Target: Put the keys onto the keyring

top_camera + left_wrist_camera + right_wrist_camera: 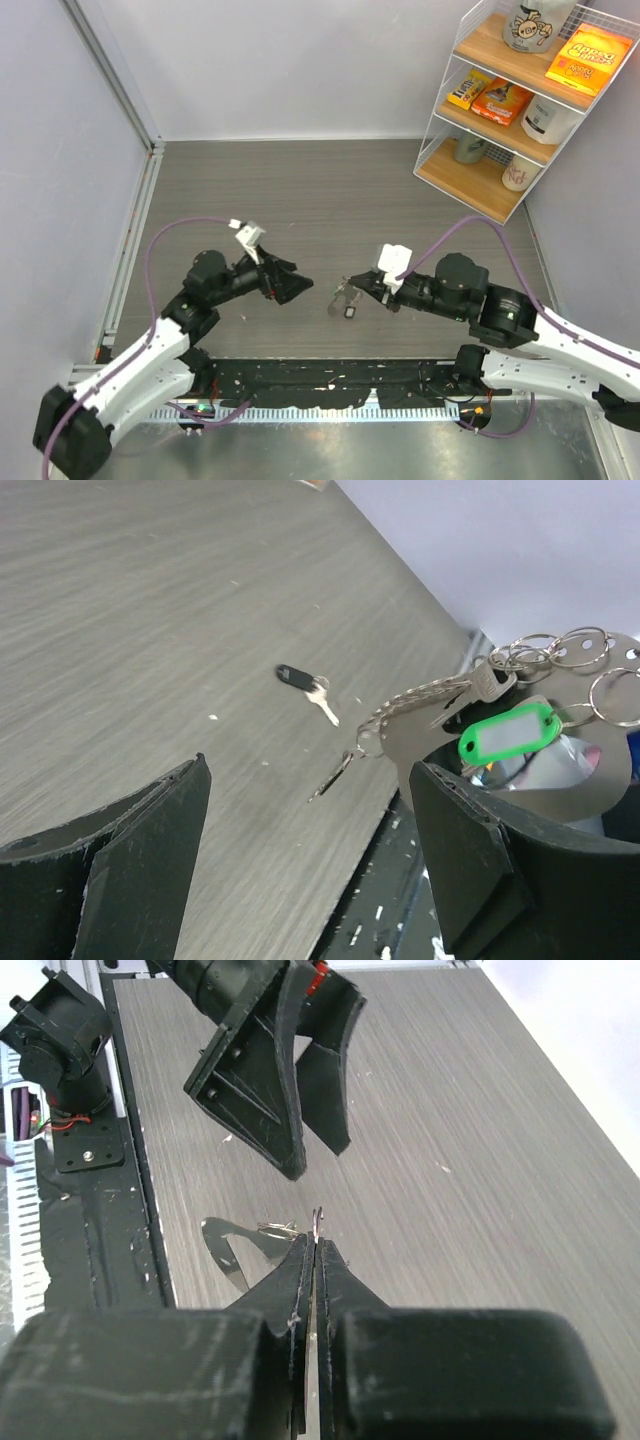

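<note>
I can see the small key and its black fob (295, 677) clear of the hanging keyring, so my open left gripper should continue toward that key until its fingers straddle it.
My right gripper (352, 283) is shut on the edge (317, 1222) of the keyring (420, 742), a flat silvery-grey metal plate with holes, held above the table. A bright green tag (508, 732), several small rings (553, 650) and a short chain (410, 700) hang on it. One small key (305, 685) with a dark head lies flat on the table beyond it. In the top view that key (350, 311) is hidden under the right gripper. My left gripper (308, 763) is open and empty, facing the keyring from the left, a short gap away.
A wire shelf (520, 100) with boxes and cups stands at the back right. The black base plate (330, 380) runs along the table's near edge. Purple cables (180, 225) loop over both arms.
</note>
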Motion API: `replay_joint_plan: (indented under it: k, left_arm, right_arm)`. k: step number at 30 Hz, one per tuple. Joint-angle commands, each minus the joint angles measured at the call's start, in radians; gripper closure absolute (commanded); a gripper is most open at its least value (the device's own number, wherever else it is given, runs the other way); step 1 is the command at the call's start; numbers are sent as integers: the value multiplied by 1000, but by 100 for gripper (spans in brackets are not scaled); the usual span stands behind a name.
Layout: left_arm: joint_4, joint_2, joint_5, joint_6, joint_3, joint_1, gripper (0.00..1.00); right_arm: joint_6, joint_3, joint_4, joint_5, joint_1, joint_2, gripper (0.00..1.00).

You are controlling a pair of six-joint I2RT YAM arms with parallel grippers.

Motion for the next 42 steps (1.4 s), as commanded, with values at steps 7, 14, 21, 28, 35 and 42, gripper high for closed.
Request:
replay_joint_plan:
  k: [7, 14, 21, 28, 35, 42]
  left_arm:
    - [-59, 418, -56, 271, 352, -282, 12]
    - [-31, 734, 92, 320, 552, -286, 13]
    - [-70, 952, 251, 410, 763, -337, 16]
    - [-259, 1097, 325, 620, 937, -371, 11]
    - [-437, 1254, 394, 731, 1124, -381, 11]
    - [-529, 1343, 400, 821, 1224, -404, 10]
  right_arm:
    - [219, 175, -315, 74, 5, -143, 94]
    - [329, 207, -406, -96, 5, -209, 95]
    - [369, 189, -416, -166, 5, -243, 95]
    - [372, 178, -412, -245, 7, -221, 95]
    - [372, 147, -392, -303, 5, -214, 94]
    - [360, 131, -381, -341, 5, -227, 94]
